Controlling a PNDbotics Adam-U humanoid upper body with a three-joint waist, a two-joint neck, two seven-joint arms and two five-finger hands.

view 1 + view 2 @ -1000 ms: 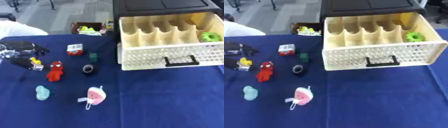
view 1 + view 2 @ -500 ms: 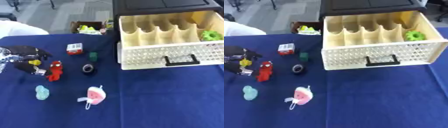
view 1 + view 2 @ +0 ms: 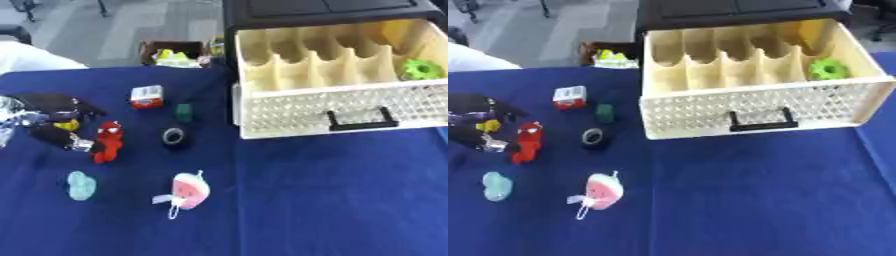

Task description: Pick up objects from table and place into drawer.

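The small yellow thing sits away from the red figure. I expect the red figure to come up by itself when I lift it.
My left hand (image 3: 42, 114) lies at the table's left edge. Its fingers (image 3: 61, 102) pass above a small yellow thing (image 3: 66, 125) and its thumb (image 3: 59, 138) below it, spread apart. The thumb tip reaches a red figure (image 3: 108, 141). To the right lie a red-and-white box (image 3: 146, 96), a dark green piece (image 3: 183, 112) and a black tape roll (image 3: 173, 136). Nearer the front lie a teal thing (image 3: 80, 185) and a watermelon-slice toy (image 3: 190, 191). The cream drawer (image 3: 710, 107) stands pulled out at the upper right, with a green object (image 3: 828, 69) in its right compartment.
The drawer belongs to a black cabinet (image 3: 728, 10) behind it. Beyond the blue table's far edge sits a cardboard box (image 3: 175, 52) with yellow-green contents. Something white (image 3: 26, 56) shows at the far left. Bare blue cloth (image 3: 780, 200) fills the front right.
My left hand has slid right and toward the front, so its fingers and thumb now straddle the yellow thing beside the red figure. The other objects have stayed put.
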